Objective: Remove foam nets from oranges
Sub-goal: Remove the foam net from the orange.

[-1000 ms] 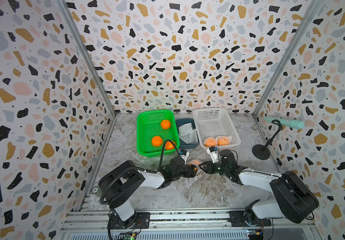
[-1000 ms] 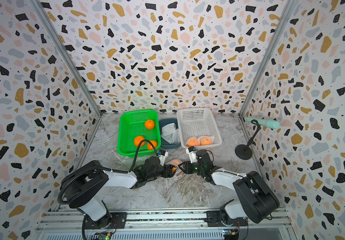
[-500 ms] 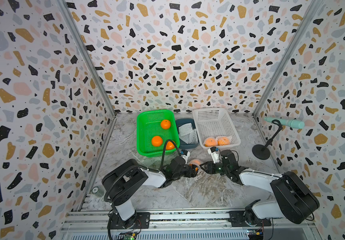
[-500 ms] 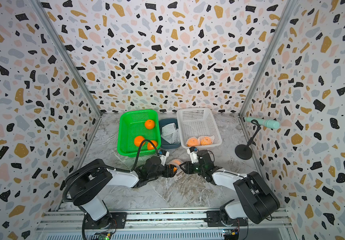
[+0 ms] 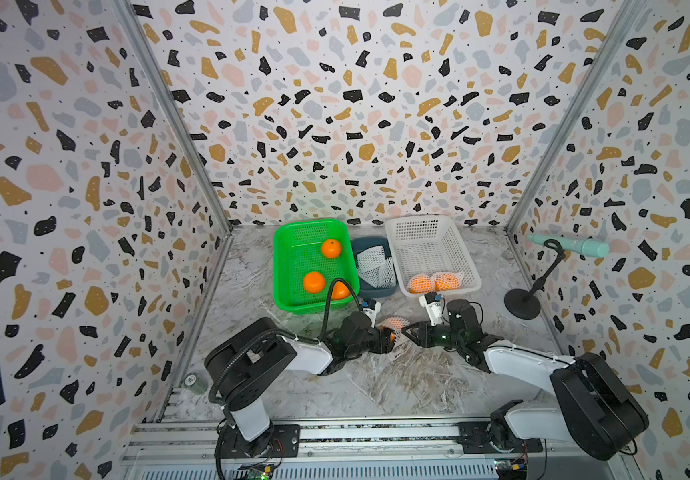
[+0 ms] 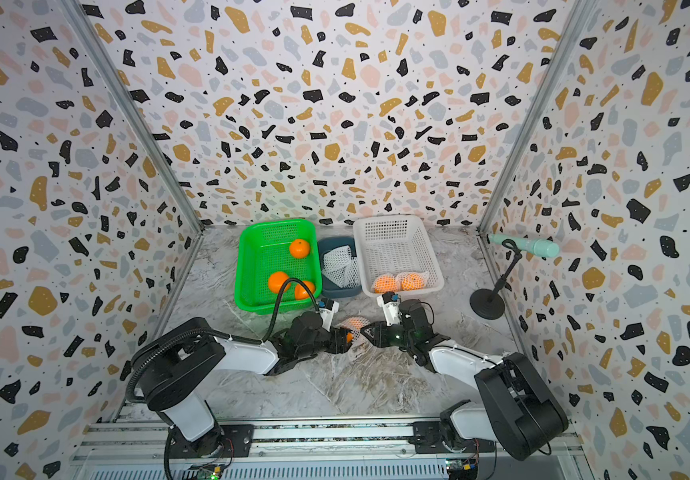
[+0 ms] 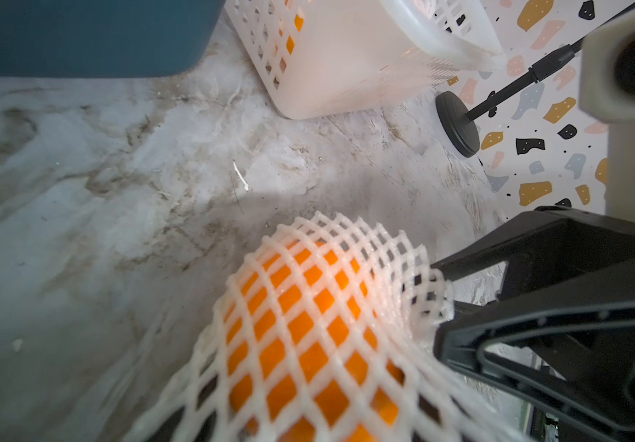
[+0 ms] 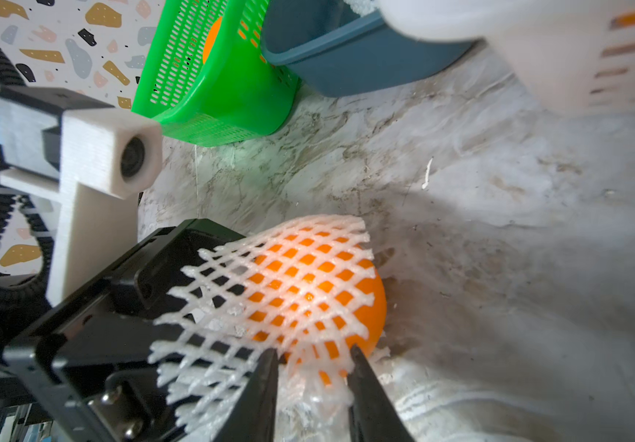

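The foam net hangs over the orange (image 7: pixel 310 324) and the left gripper's fingers, so the left gripper should pull the orange back while the right gripper pinches the net (image 8: pixel 317 375).
A netted orange (image 5: pixel 394 326) (image 8: pixel 308 291) lies low over the table between the two arms. My left gripper (image 5: pixel 387 337) straddles it from the left and is shut on the orange (image 7: pixel 308 325); the white foam net (image 8: pixel 231 306) drapes over its fingers and partly hides them. My right gripper (image 8: pixel 314 352) (image 5: pixel 407 332) faces it from the right. Its jaws stand a little apart, with the net's ragged edge (image 8: pixel 319 379) lying between the tips. The orange's far end shows bare (image 8: pixel 373 306).
A green basket (image 5: pixel 293 266) at the back holds three bare oranges (image 5: pixel 331 248). A blue bin (image 5: pixel 362 245) beside it holds loose nets (image 5: pixel 372 266). A white basket (image 5: pixel 430 232) holds two netted oranges (image 5: pixel 421 284). A black stand (image 5: pixel 522 303) is at the right wall.
Both arms have stayed at the netted orange. The left gripper has narrowed onto the orange, and the right jaws have narrowed around the net's edge.
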{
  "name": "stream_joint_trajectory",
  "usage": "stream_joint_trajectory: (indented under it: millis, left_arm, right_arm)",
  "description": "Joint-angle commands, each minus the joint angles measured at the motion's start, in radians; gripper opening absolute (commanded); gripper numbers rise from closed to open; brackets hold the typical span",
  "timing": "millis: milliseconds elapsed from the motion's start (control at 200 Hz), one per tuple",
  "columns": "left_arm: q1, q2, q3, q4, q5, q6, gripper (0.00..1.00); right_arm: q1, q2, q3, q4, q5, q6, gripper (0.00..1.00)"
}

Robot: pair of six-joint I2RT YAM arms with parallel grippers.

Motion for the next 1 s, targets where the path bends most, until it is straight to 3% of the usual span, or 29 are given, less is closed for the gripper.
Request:
stream_joint_trajectory:
  millis: [0, 320, 996]
  left_arm:
    - [-0.001, -0.04, 0.002, 0.029, 0.017, 0.019, 0.72]
    - [-0.001, -0.116, -0.044, 0.006, 0.005, 0.025, 0.72]
    - [0.001, -0.017, 0.015, -0.023, -0.013, 0.017, 0.79]
  right_arm:
    - [-0.007, -0.015, -0.01, 0.005, -0.015, -0.002, 0.24]
    - [-0.023, -0.021, -0.013, -0.006, 0.018, 0.004, 0.14]
    - [-0.026, 0.0, -0.019, 0.003, -0.001, -0.008, 0.13]
